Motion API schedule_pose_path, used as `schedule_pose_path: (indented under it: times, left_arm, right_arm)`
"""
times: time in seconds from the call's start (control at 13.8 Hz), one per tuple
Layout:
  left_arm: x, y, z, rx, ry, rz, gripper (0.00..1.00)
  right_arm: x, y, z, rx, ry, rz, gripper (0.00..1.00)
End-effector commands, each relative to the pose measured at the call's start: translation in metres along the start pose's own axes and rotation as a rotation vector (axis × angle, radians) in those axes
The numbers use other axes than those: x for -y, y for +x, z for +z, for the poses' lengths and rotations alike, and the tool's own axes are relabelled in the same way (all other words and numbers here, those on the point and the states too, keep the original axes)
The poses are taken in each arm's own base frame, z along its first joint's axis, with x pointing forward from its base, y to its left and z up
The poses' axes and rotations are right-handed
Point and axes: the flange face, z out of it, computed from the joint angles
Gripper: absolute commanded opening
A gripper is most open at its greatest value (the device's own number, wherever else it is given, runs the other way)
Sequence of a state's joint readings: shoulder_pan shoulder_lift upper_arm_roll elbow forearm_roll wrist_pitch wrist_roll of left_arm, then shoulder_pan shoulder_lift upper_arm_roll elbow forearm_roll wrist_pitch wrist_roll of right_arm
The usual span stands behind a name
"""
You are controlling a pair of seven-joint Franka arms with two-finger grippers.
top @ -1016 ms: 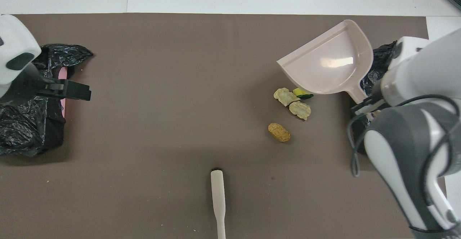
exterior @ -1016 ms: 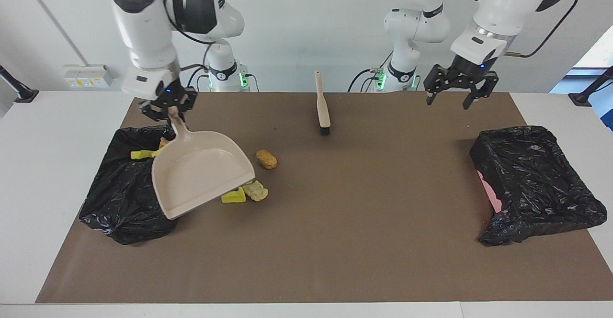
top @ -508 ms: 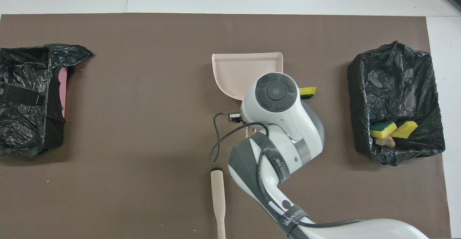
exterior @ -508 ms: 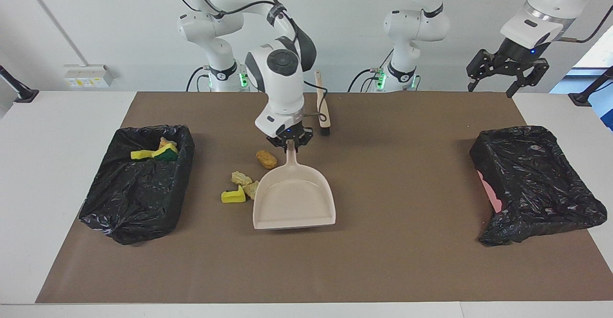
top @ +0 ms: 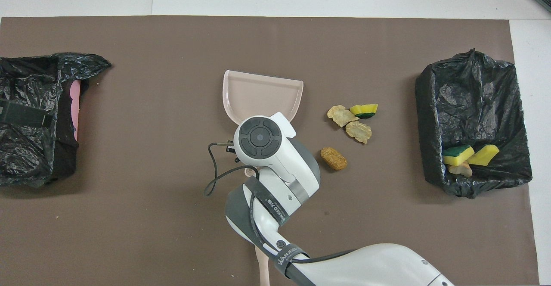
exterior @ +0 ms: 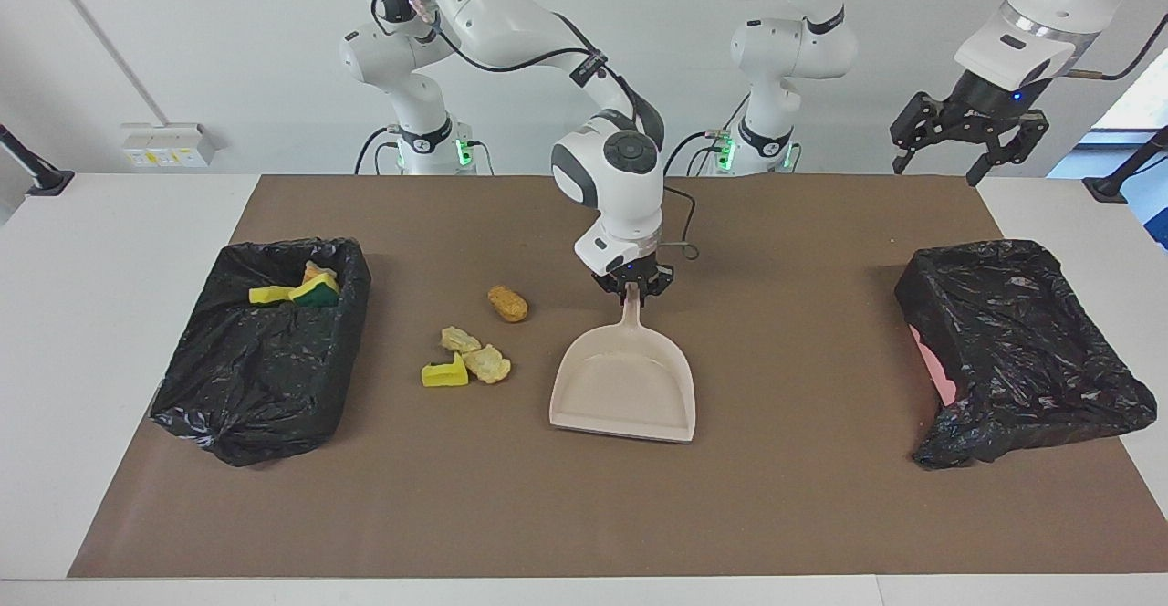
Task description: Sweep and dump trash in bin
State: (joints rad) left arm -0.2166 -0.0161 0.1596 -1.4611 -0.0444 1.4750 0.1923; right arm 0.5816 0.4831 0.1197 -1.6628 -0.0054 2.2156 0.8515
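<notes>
The trash [top: 353, 121] is on my right gripper's side, so my right gripper should leave the dustpan's handle for my left gripper and pick up the brush [top: 263, 268] before it sweeps.
My right gripper [exterior: 631, 292] is shut on the handle of a beige dustpan [exterior: 625, 391], which lies empty on the brown mat, mouth turned away from the robots. In the overhead view the dustpan [top: 262, 94] shows while the wrist hides the grip. Beside it, toward the right arm's end, lies trash: an orange-brown lump [exterior: 507, 303], two beige chunks [exterior: 488, 364] and a yellow sponge piece [exterior: 444, 374]. The black-bagged bin [exterior: 265, 350] at that end holds more sponge pieces [top: 469, 154]. My left gripper [exterior: 937, 172] waits open, raised over the black-bagged bin at its own end.
A second black-bagged bin [exterior: 1013, 341] with pink showing stands at the left arm's end. The brush handle [top: 261, 264] pokes out from under my right arm near the robots; the arm hides the brush in the facing view.
My right arm carried the dustpan from above the bin to the middle of the mat, past the scraps, and lowered it. The left gripper rose toward its own end.
</notes>
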Motion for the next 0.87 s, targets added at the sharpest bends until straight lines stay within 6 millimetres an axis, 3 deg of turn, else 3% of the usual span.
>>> schedule_pose_path:
  times: [0.0, 0.15, 0.29, 0.36, 0.44, 0.58, 0.8]
  left_arm:
    - [0.000, -0.010, -0.004, 0.028, 0.010, 0.004, 1.00]
    - [0.000, -0.010, -0.003, 0.034, 0.009, 0.002, 1.00]
    - [0.000, -0.009, -0.004, 0.024, 0.013, 0.002, 1.00]
    - [-0.002, -0.008, -0.004, 0.023, 0.013, 0.004, 1.00]
    - [-0.002, -0.008, -0.004, 0.020, 0.014, 0.004, 1.00]
    - [0.000, -0.005, -0.004, 0.017, 0.016, 0.001, 1.00]
    - [-0.001, -0.007, -0.005, 0.018, 0.014, -0.025, 1.00]
  right_arm:
    - [0.001, 0.000, 0.005, 0.007, -0.005, -0.022, 0.99]
    - [-0.014, 0.008, -0.023, 0.010, 0.007, 0.010, 1.00]
    - [-0.054, 0.025, -0.062, 0.053, -0.048, 0.053, 1.00]
    - [-0.056, 0.017, -0.085, 0.065, -0.056, 0.002, 1.00]
    - [-0.055, 0.006, -0.107, 0.061, -0.046, -0.016, 1.00]
    - [-0.052, -0.028, -0.131, 0.108, -0.060, -0.042, 1.00]
    - [-0.051, -0.102, -0.139, 0.145, -0.112, -0.120, 1.00]
